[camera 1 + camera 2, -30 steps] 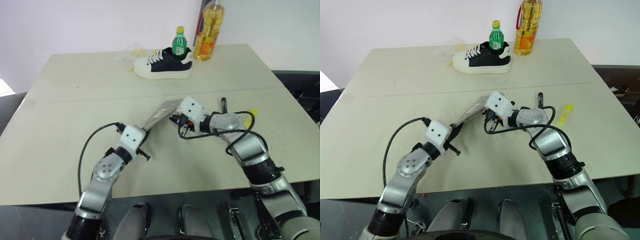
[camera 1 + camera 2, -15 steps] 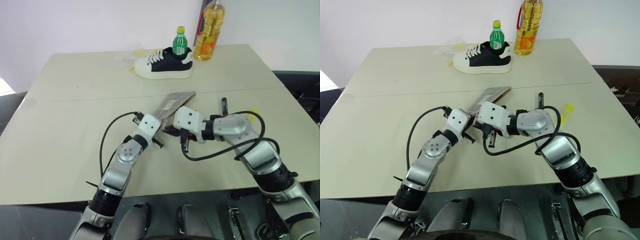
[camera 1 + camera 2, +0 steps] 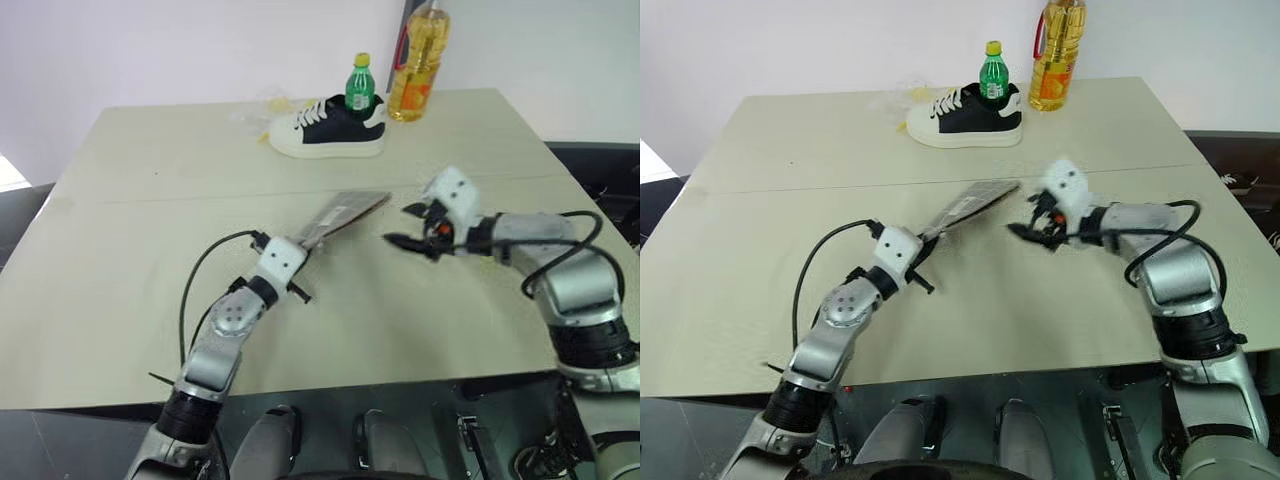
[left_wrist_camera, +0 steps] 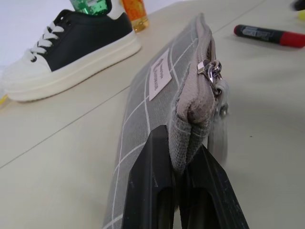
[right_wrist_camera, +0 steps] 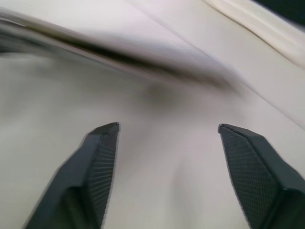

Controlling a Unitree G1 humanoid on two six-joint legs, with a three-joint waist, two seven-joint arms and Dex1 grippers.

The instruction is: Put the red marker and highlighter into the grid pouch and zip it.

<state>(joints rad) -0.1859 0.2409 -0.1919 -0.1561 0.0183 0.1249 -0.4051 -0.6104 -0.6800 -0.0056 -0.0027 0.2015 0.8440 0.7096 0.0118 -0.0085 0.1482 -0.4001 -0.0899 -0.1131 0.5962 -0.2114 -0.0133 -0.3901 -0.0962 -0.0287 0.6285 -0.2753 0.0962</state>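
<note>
A dark slit [image 5: 128, 58] follows the grid pouch's edge [image 3: 342, 212]. I expect the pouch's opening to spread around the red marker as I push the marker in.
The grid pouch [image 3: 342, 211], grey with white lines and a small white label, is raised at a slant above the table. My left gripper [image 4: 183, 138] is shut on its near end. The zipper pull [image 4: 212, 70] hangs close to that held end. My right gripper [image 3: 402, 225] hovers just right of the pouch's far end, open, with nothing between its fingers [image 5: 102, 143]. The red marker [image 4: 269, 36] lies on the table beyond the pouch. A pale yellow bit at that view's edge looks like the highlighter [image 4: 301, 15]. In the head views my right hand and forearm hide both pens.
At the table's far side stand a black-and-white shoe [image 3: 328, 130], a green bottle [image 3: 358, 85] and a tall yellow oil bottle [image 3: 418, 62]. A seam [image 3: 150, 198] crosses the tabletop. The table's right edge [image 3: 600, 215] runs close to my right arm.
My right gripper has opened and swung away to the right from the spot beside my left gripper. The left gripper still holds the pouch and has drawn back a little.
</note>
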